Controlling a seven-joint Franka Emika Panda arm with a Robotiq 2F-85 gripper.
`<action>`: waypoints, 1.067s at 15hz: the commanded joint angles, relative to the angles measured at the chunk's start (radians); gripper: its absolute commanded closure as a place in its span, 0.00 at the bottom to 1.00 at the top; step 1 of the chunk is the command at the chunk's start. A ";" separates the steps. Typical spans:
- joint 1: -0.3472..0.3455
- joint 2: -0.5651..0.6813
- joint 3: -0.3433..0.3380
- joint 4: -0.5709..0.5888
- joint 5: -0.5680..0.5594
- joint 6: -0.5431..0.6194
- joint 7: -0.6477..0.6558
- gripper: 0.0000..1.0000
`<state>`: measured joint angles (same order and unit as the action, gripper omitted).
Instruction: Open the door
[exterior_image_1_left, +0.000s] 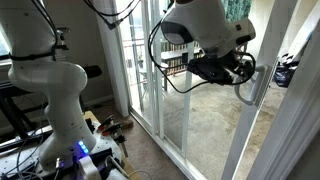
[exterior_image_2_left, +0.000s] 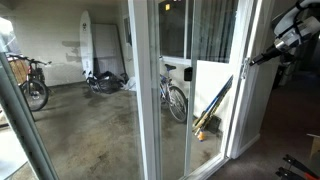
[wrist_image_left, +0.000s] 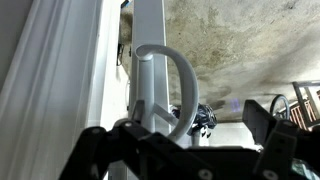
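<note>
Much of the handle loop is below my open gripper, which sits high, so I should bring my gripper down toward the handle loop's lower end and tilt my wrist.
The sliding glass door has a white edge stile that shows in both exterior views. Its curved grey loop handle fills the middle of the wrist view and shows below the gripper in an exterior view. My gripper is open, with one black finger on each side of the handle loop and not closed on it. In both exterior views the gripper is at the door's edge at handle height.
A fixed white-framed glass panel stands beside the door. Outside are bicycles, a white board against the wall and long tools leaning by the door. The robot base stands indoors.
</note>
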<state>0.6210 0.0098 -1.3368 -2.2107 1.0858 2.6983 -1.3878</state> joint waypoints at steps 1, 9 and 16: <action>-0.003 -0.046 0.005 0.022 0.192 0.010 -0.260 0.00; -0.226 0.347 0.090 0.073 0.325 -0.334 -0.228 0.00; -0.615 0.471 0.464 0.272 0.344 -0.323 -0.294 0.00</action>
<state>0.1773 0.4805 -1.0481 -2.0200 1.4698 2.3295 -1.6439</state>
